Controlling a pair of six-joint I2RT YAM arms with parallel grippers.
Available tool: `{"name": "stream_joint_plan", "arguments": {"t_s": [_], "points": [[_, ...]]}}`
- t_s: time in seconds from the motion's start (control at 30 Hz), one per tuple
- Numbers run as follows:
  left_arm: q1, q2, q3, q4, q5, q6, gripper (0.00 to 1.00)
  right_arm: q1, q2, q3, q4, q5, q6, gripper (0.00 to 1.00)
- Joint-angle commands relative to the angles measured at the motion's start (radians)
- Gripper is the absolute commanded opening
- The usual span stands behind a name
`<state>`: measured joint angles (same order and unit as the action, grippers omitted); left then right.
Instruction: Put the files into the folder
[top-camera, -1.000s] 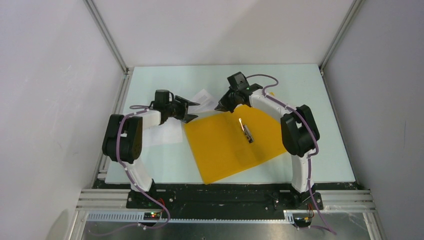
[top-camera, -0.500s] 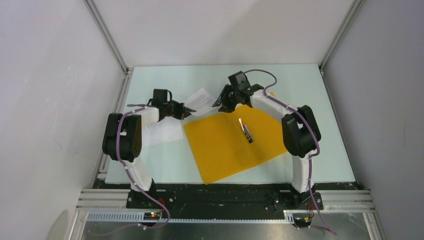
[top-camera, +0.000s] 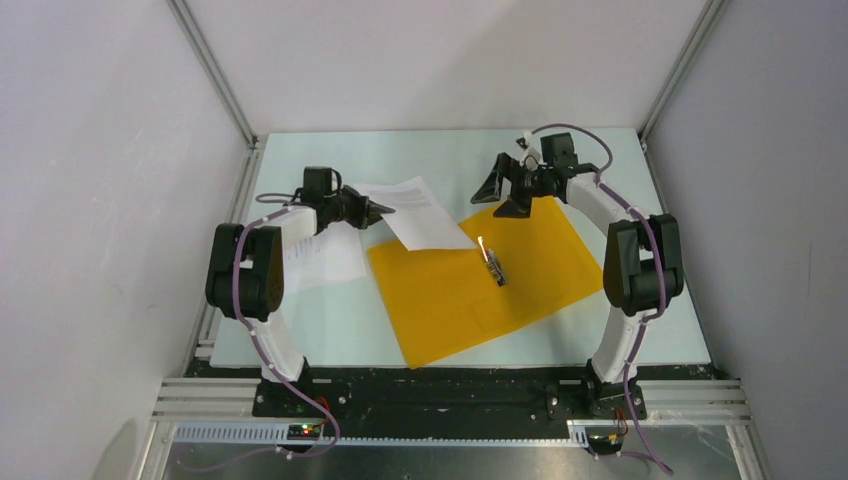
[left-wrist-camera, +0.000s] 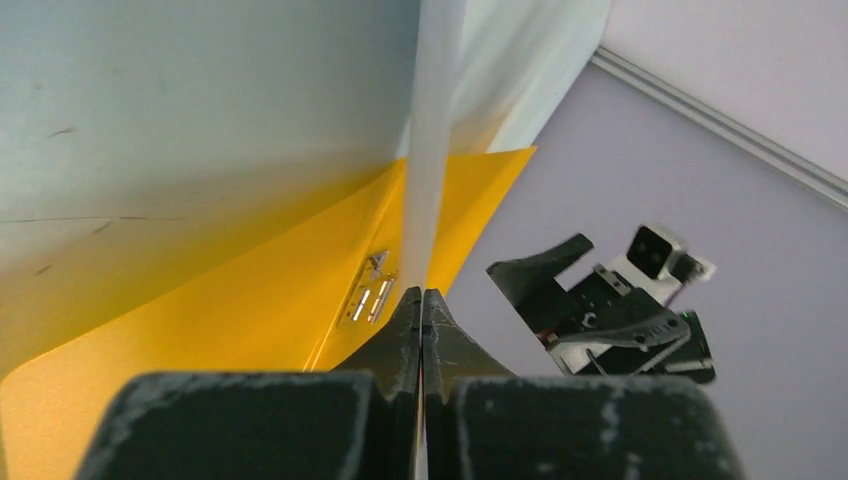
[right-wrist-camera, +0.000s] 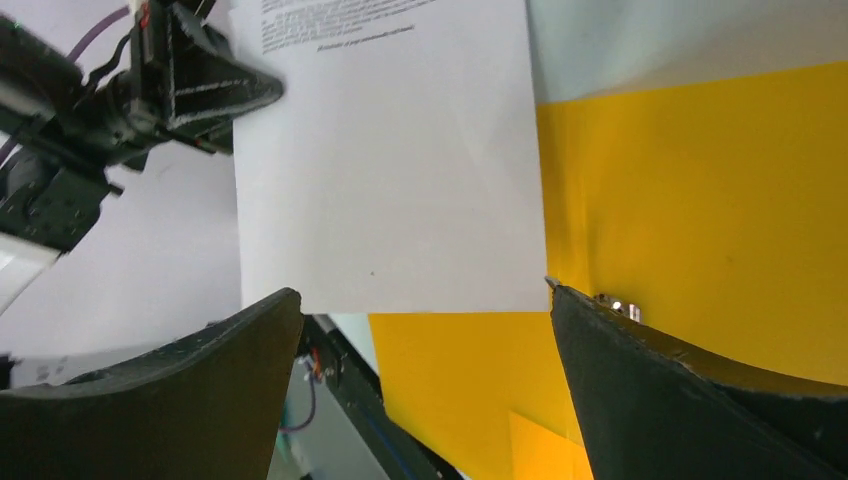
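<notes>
My fingers are holding the white sheet (top-camera: 432, 224), which stretches smooth from its pinched edge (top-camera: 388, 212), so it will bow when I carry it and then settle flat.
The orange-yellow folder (top-camera: 470, 285) lies open on the table, its metal clip (top-camera: 492, 262) showing near the middle. One of the files, a white printed sheet (top-camera: 420, 212), hangs over the folder's far-left corner. My left gripper (top-camera: 378, 210) is shut on that sheet's left edge. In the left wrist view the closed jaws (left-wrist-camera: 421, 293) pinch the sheet (left-wrist-camera: 435, 150) seen edge-on above the folder (left-wrist-camera: 250, 300). My right gripper (top-camera: 498, 196) stands open, clear of the sheet, over the folder's far edge. Its wrist view shows the sheet (right-wrist-camera: 400, 180) beyond wide-apart fingers (right-wrist-camera: 620, 350).
More white files (top-camera: 322, 258) lie on the table left of the folder, under the left arm. Grey walls and metal frame rails (top-camera: 215, 75) enclose the pale table (top-camera: 620, 170) at the back and both sides.
The left gripper shut on the sheet's left edge and held it. The right gripper opened, let the sheet go and pulled back to the right. The sheet now hangs spread out.
</notes>
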<state>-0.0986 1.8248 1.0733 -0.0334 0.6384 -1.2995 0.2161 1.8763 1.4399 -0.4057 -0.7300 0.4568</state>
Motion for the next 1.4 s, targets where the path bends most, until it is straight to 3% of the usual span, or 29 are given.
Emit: {"name": "stream_joint_plan", "arguments": {"t_s": [0.0, 0.27, 0.47, 0.8, 1.03, 1.37], "points": [[0.006, 0.004, 0.042, 0.063, 0.111, 0.003, 0.0, 0.001, 0.066, 0.006, 0.006, -0.268, -0.057, 0.99], [0.005, 0.003, 0.019, 0.22, 0.221, -0.138, 0.0, 0.005, 0.179, 0.064, 0.022, -0.33, 0.035, 0.99], [0.001, -0.017, 0.104, 0.281, 0.313, -0.14, 0.0, 0.008, 0.227, 0.106, 0.089, -0.326, 0.09, 0.99], [-0.006, -0.021, 0.308, 0.282, 0.584, -0.068, 0.0, 0.035, 0.337, 0.149, 0.471, -0.49, 0.416, 1.0], [-0.014, -0.032, 0.425, 0.272, 0.67, -0.04, 0.0, 0.069, 0.341, 0.204, 0.757, -0.532, 0.673, 1.0], [0.003, -0.031, 0.346, 0.263, 0.67, -0.004, 0.0, 0.087, 0.292, 0.277, 0.947, -0.561, 0.792, 1.0]]}}
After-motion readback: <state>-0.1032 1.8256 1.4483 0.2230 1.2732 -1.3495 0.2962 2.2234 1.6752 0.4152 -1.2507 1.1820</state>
